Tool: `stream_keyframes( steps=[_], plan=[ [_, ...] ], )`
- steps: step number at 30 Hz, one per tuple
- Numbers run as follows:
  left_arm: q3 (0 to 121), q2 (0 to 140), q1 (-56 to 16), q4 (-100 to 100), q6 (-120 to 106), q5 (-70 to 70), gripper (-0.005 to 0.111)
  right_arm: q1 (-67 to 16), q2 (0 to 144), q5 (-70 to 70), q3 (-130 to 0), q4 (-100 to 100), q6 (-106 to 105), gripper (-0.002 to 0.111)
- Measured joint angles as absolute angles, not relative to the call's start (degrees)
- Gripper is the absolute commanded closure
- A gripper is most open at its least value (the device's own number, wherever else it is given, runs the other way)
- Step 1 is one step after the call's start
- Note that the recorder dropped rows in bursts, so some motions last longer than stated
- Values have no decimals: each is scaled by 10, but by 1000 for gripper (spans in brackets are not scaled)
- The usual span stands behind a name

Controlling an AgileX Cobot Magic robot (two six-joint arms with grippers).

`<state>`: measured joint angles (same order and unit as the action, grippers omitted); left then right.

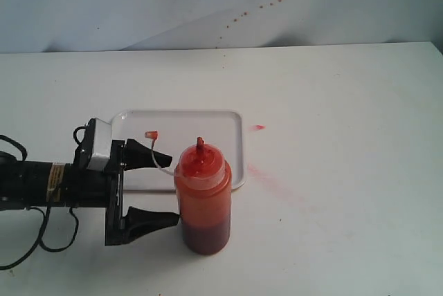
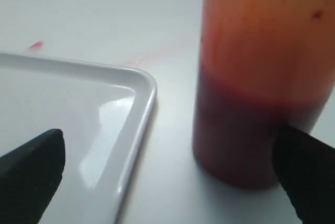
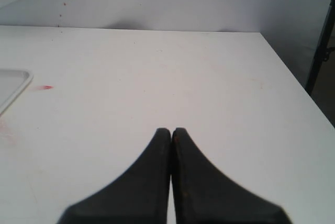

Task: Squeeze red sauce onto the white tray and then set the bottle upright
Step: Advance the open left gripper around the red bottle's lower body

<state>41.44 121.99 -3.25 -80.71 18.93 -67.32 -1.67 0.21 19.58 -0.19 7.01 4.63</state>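
Observation:
My left gripper needs to back off and shift until both its fingers straddle the bottle (image 1: 203,202), because one of them points into the bottle's base (image 1: 187,225).
The bottle (image 1: 203,199) stands upright on the table just off the white tray's (image 1: 208,130) near right corner, dark red at its base, nozzle up. Its tethered cap (image 1: 151,134) hangs out over the tray. My left gripper (image 1: 173,189) is open at the bottle's left side, one finger over the tray and the other by the bottle's base. In the left wrist view the bottle (image 2: 261,77) sits close to one finger (image 2: 309,182), beside the tray rim (image 2: 141,109). No red sauce drops show on the tray. My right gripper (image 3: 171,130) is shut on nothing, off to the right.
A small red fleck (image 1: 259,127) and a faint pinkish smear (image 1: 261,171) mark the table right of the tray. Reddish spatter dots (image 1: 243,16) speckle the back wall. The table's right edge (image 3: 293,77) lies beyond the right gripper.

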Motion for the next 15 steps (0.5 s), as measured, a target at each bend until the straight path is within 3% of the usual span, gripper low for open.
stream_keyframes(
  steps=[15],
  plan=[
    [451,1220,-33,-806,216,-602,3,-17,2,196,-2,70,46,108]
  ],
)
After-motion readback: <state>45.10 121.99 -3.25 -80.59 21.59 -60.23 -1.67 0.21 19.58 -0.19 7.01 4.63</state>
